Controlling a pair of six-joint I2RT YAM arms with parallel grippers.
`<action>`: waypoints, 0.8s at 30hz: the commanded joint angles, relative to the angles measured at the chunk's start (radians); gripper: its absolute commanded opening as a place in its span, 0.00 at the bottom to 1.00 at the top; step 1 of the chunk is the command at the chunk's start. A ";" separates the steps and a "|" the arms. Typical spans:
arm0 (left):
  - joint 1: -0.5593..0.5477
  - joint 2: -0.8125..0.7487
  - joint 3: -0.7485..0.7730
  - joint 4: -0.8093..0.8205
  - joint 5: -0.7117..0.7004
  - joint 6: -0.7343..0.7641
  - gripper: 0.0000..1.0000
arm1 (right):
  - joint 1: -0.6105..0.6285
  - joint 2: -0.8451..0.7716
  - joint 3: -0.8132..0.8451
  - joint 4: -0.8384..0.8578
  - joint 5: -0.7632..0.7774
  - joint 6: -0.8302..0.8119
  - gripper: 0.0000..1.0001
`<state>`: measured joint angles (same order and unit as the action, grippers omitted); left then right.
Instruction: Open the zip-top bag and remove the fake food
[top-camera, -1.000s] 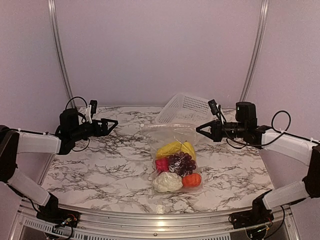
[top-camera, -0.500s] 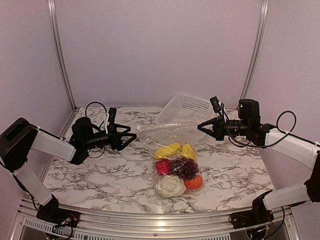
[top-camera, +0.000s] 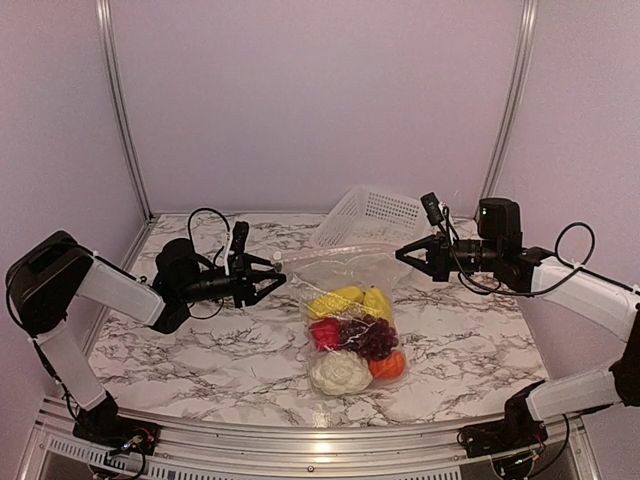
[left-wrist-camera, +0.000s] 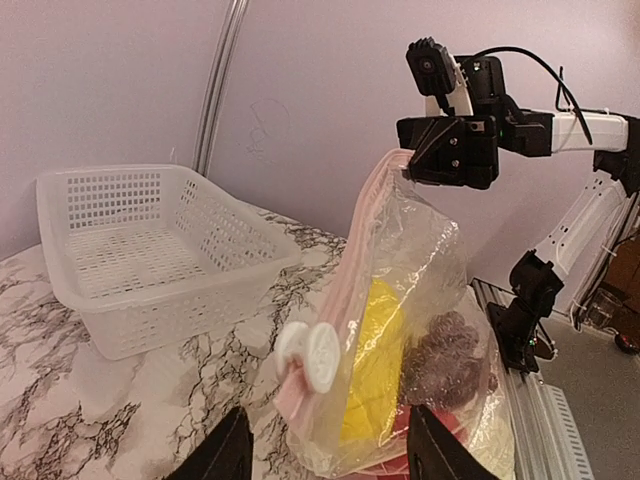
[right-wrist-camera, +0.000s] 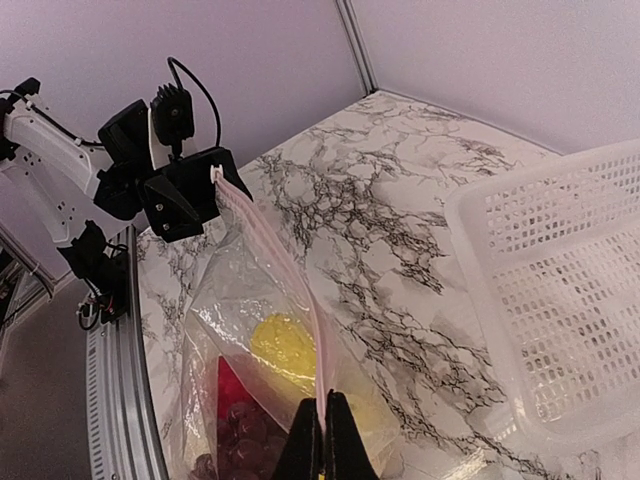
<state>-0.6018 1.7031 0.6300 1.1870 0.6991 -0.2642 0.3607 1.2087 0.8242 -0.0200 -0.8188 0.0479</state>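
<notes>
Next, my left gripper pinches the pink strip's tip (left-wrist-camera: 293, 402) behind the white slider (left-wrist-camera: 311, 355) before my right gripper takes it, because the slider is far from my right gripper.
The zip-top bag (top-camera: 345, 275) is clear, and its pink zip strip (top-camera: 335, 250) is stretched above the table. My right gripper (top-camera: 400, 253) is shut on the strip's right end (right-wrist-camera: 322, 400), its fingers (right-wrist-camera: 310, 445) pressed together. The white slider (left-wrist-camera: 312, 355) sits at the strip's left end. My left gripper (left-wrist-camera: 325, 450) is open and straddles that end without touching it, its fingertips (left-wrist-camera: 228, 448) wide apart. Inside the bag lies the fake food: yellow fruits (top-camera: 350, 298), purple grapes (top-camera: 368, 335), a red apple (top-camera: 325, 333), a white lumpy piece (top-camera: 340, 372) and an orange piece (top-camera: 388, 365).
A white perforated basket (top-camera: 372, 215) stands tilted at the back of the marble table (top-camera: 200, 340), just behind the bag. The booth walls close in at the back and sides. The table's metal front rail (top-camera: 300, 440) runs along the near edge.
My left arm has swung right to the bag's slider end, and its jaws have narrowed. The right gripper has raised the zip strip a little, keeping its hold.
</notes>
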 joint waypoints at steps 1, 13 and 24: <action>-0.009 0.027 0.042 0.057 0.018 -0.011 0.44 | 0.009 -0.029 0.043 -0.003 -0.010 -0.012 0.00; -0.013 -0.132 0.083 -0.248 -0.013 0.120 0.00 | 0.009 -0.060 0.055 -0.002 0.026 -0.012 0.00; -0.013 -0.342 0.252 -0.872 -0.091 0.511 0.00 | 0.009 -0.063 0.122 -0.046 0.026 -0.069 0.00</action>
<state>-0.6151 1.4361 0.8925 0.4973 0.6617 0.0982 0.3618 1.1603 0.8959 -0.0410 -0.7982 0.0242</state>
